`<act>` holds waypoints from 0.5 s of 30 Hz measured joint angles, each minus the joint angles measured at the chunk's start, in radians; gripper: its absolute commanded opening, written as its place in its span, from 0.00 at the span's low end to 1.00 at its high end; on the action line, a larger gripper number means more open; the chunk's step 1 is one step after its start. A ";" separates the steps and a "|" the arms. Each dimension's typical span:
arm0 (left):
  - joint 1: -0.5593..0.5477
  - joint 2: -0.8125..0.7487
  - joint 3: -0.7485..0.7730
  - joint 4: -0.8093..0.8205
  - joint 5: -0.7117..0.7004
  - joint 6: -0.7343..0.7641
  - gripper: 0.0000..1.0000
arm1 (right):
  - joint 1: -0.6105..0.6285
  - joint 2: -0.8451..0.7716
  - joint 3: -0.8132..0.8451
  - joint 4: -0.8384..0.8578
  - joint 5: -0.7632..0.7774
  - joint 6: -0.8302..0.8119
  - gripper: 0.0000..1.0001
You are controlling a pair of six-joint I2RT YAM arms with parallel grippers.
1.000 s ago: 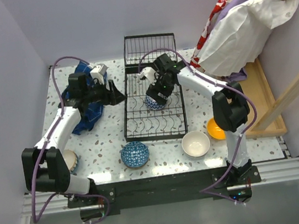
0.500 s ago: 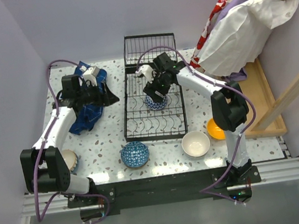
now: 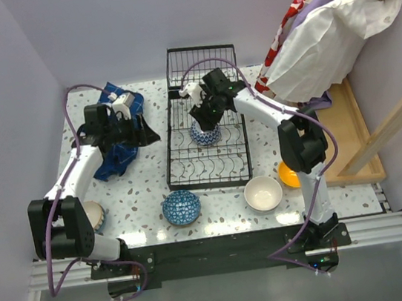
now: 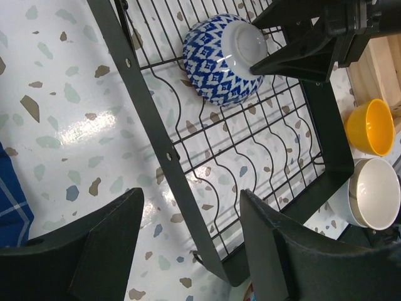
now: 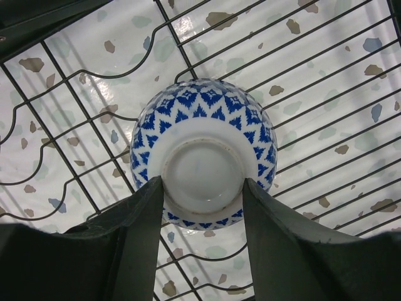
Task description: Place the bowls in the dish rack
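The upside-down bowl is held by its foot ring point(image 5: 203, 175) in my right gripper, so next I raise and tilt the bowl and then pass its rim point(image 3: 194, 138) to my left gripper.
A blue-and-white patterned bowl point(image 3: 205, 133) point(image 4: 222, 58) point(image 5: 203, 150) is held upside down just above the wires of the black dish rack point(image 3: 188, 163) point(image 4: 150, 119) point(image 5: 75, 94). My right gripper point(image 3: 204, 117) point(image 5: 203, 182) is shut on it, a finger pressed against each side of its white foot ring. My left gripper point(image 3: 146, 130) point(image 4: 191, 200) hangs open over the rack's left edge and holds nothing. On the table in front of the rack stand a second blue patterned bowl point(image 3: 181, 207), a white bowl point(image 3: 263, 193) point(image 4: 376, 191) and an orange bowl point(image 3: 289, 173) point(image 4: 371, 125).
A blue cloth point(image 3: 115, 151) lies under the left arm. Another bowl point(image 3: 94, 214) sits by the left arm's base. A wooden tray point(image 3: 351, 129) and a wooden frame draped with cloth bags point(image 3: 320, 36) stand at the right. The rack's upright end panel point(image 3: 200, 64) rises at the back.
My right gripper's jaws have narrowed onto the bowl's foot, and the bowl is now held a little farther back over the rack. The left gripper has drifted slightly left.
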 measured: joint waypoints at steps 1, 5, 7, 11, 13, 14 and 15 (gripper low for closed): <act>0.000 0.000 -0.003 0.000 0.000 0.000 0.67 | 0.000 0.000 0.001 0.000 0.000 0.000 0.36; 0.000 0.000 -0.017 0.005 0.001 -0.002 0.67 | 0.000 0.000 0.002 0.000 -0.001 0.000 0.26; 0.000 0.000 -0.022 0.011 0.002 -0.005 0.67 | 0.000 0.000 0.002 -0.001 -0.001 0.003 0.24; 0.000 0.000 -0.049 0.042 0.023 -0.037 0.67 | -0.003 -0.017 -0.016 0.004 -0.007 0.037 0.23; 0.000 0.002 -0.065 0.071 0.055 -0.073 0.67 | -0.010 -0.048 -0.051 0.002 -0.039 0.072 0.22; 0.001 0.006 -0.073 0.100 0.079 -0.104 0.67 | -0.014 -0.068 -0.069 -0.001 -0.063 0.095 0.22; 0.000 0.012 -0.079 0.125 0.100 -0.130 0.66 | -0.018 -0.084 -0.084 -0.001 -0.082 0.112 0.21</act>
